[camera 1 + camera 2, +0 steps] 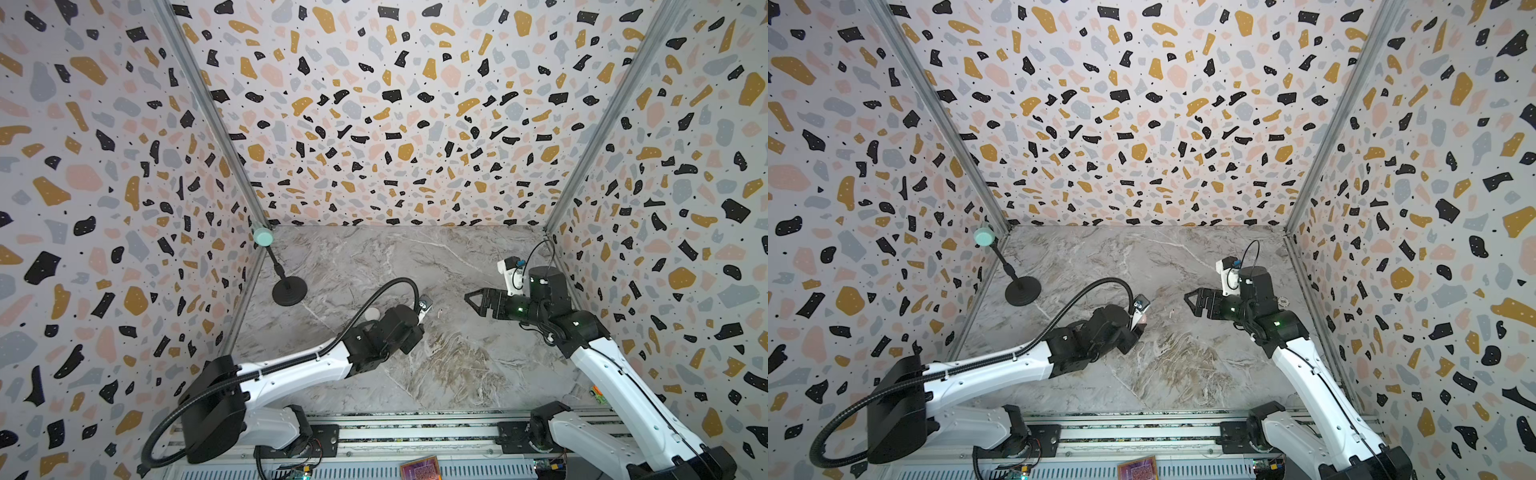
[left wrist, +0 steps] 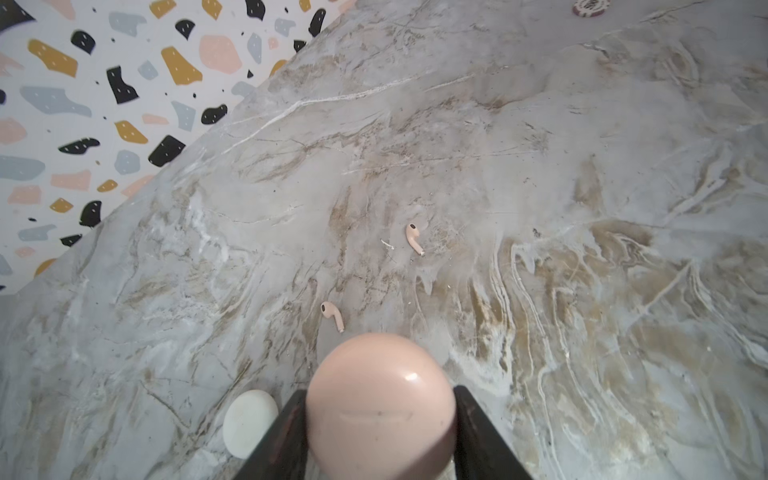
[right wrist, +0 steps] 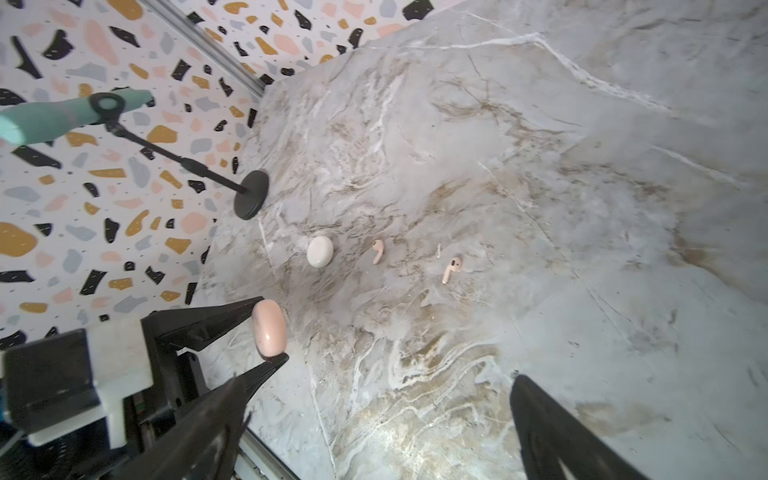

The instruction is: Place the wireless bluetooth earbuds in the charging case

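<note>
My left gripper holds the pink charging case [image 3: 269, 327] on edge, and the case's rim is free. My right gripper should keep moving toward that rim [image 3: 273, 337] and close there.
My left gripper [image 2: 380, 390] is shut on a round pale pink charging case [image 2: 380, 409], whose lid is closed; its two black fingers press the case's sides. The right wrist view shows that case [image 3: 269, 328] on edge between those fingers. Two pale pink earbuds [image 2: 413, 237] [image 2: 332, 315] lie loose on the marble table beyond it, apart from each other, also in the right wrist view [image 3: 377, 250] [image 3: 451, 268]. A white round case [image 3: 320, 251] lies closed beside the left gripper. My right gripper [image 1: 469, 299] hovers open at the right, with nothing in it.
A black microphone stand [image 1: 289, 291] with a green head stands at the back left by the wall. A poker chip [image 2: 590, 6] lies far off, by the right arm. Patterned walls enclose the marble table [image 1: 415, 257] on three sides.
</note>
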### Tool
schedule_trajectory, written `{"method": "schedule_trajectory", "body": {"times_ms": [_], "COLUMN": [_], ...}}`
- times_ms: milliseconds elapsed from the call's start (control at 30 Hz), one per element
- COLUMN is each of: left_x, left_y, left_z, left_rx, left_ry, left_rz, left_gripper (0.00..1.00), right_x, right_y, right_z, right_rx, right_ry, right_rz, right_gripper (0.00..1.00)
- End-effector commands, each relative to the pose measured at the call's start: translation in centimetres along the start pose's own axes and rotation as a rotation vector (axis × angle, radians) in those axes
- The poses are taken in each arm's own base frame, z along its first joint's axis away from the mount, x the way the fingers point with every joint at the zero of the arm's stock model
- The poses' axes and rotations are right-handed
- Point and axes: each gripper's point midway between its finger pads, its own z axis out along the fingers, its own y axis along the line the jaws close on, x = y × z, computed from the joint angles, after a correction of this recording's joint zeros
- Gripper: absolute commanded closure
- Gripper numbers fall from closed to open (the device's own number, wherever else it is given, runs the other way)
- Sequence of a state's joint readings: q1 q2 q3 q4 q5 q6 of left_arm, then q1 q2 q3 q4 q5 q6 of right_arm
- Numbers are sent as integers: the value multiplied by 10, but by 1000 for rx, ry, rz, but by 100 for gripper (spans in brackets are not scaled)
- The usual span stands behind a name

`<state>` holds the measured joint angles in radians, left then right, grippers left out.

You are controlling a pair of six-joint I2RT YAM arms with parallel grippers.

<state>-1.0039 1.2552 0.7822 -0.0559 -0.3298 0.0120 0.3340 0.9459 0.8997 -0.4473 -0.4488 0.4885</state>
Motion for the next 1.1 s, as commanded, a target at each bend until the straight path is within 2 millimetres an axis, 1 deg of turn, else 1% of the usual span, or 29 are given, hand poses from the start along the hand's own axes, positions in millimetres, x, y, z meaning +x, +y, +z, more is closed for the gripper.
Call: {"method": "schedule_trajectory", "body": {"times_ms": [0, 67, 133, 233, 300, 333, 467, 667, 767, 933, 1067], "left_x": [-20, -14, -8, -3, 1, -2, 9, 15, 17, 18, 19], "left_y": [16, 20, 24, 20, 13, 9, -11, -26, -30, -30, -32], "left_z": [-21, -30, -38, -46, -49, -52, -54, -55, -53, -52, -51], "left_rx": [-60, -74, -99, -88, -57, -40, 45, 95, 102, 96, 101], "left_ry": [-173, -206, -223, -255, -287, -326, -359, -376, -367, -368, -361], "left_rz": [22, 21, 24, 60, 88, 102, 188, 225, 244, 249, 252], "left_gripper": [100, 100, 100, 100, 100, 100, 100, 100, 100, 100, 100], "right_x": [0, 6, 16, 34, 45, 50, 59, 74, 85, 102, 104], "right_y": [37, 49, 61, 78, 85, 88, 90, 105, 110, 120, 122], "right_z": [-4, -1, 5, 18, 27, 32, 45, 56, 63, 73, 77], "right_rx": [-182, -223, -250, -283, -294, -291, -290, -374, -392, -416, -417], "right_ry": [-4, 15, 56, 128, 168, 184, 215, 279, 324, 372, 377], "right_rz": [-70, -98, -135, -176, -202, -213, -227, -253, -264, -282, -285], "right_gripper": [0, 0, 0, 1, 3, 4, 9, 17, 21, 28, 34]}}
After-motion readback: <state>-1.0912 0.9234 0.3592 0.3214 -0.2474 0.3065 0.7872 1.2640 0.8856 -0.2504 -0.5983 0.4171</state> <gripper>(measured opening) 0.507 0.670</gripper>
